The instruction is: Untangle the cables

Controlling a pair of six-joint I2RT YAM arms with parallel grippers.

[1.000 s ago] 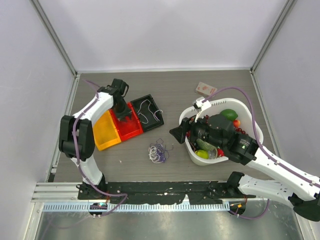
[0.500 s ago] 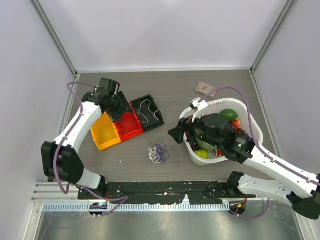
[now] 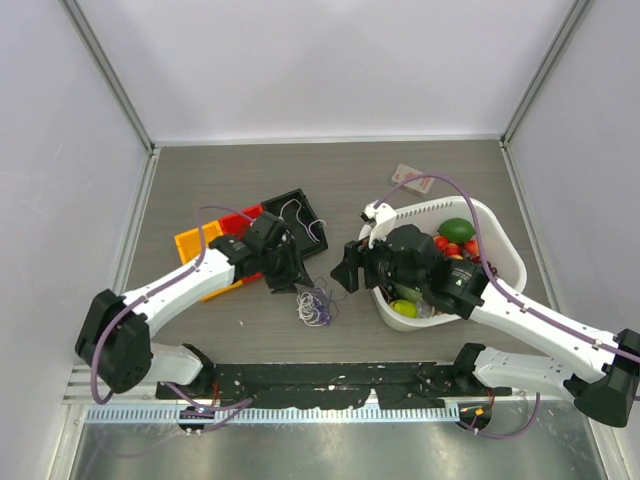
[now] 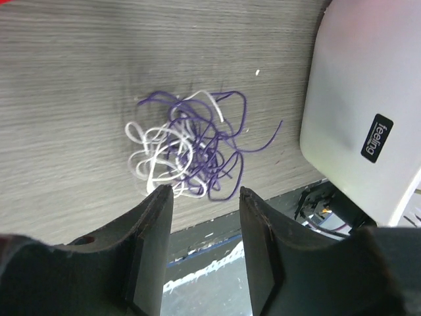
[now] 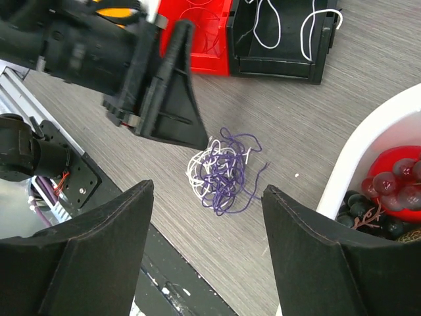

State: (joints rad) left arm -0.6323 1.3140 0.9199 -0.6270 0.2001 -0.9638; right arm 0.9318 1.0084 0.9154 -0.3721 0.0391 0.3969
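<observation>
My left gripper should pull a purple loop (image 4: pixel 241 105) up while my right gripper keeps the tangle down, because purple cables run in and out of the white cables in the tangle (image 4: pixel 172 153).
A small tangle of white and dark purple cables (image 3: pixel 317 305) lies on the grey table between the two arms; it also shows in the left wrist view (image 4: pixel 187 155) and the right wrist view (image 5: pixel 222 172). My left gripper (image 3: pixel 298 285) is open and empty, its tips just left of the tangle and above it (image 4: pixel 205 191). My right gripper (image 3: pixel 344 270) is open and empty, hovering to the right of the tangle (image 5: pixel 207 187). A separate white cable (image 3: pixel 298 215) lies in the black bin (image 3: pixel 322 222). A red cable lies in the red bin.
A red bin (image 3: pixel 245 214) and an orange bin (image 3: pixel 193 240) sit beside the black one, partly under my left arm. A white basket (image 3: pixel 503 247) of fruit stands at the right. A small pink box (image 3: pixel 406 176) lies behind it. The table's front rail is close below the tangle.
My left arm has swung from over the bins down and right to the tangle. My right gripper has shifted slightly left toward it. The tangle has not moved.
</observation>
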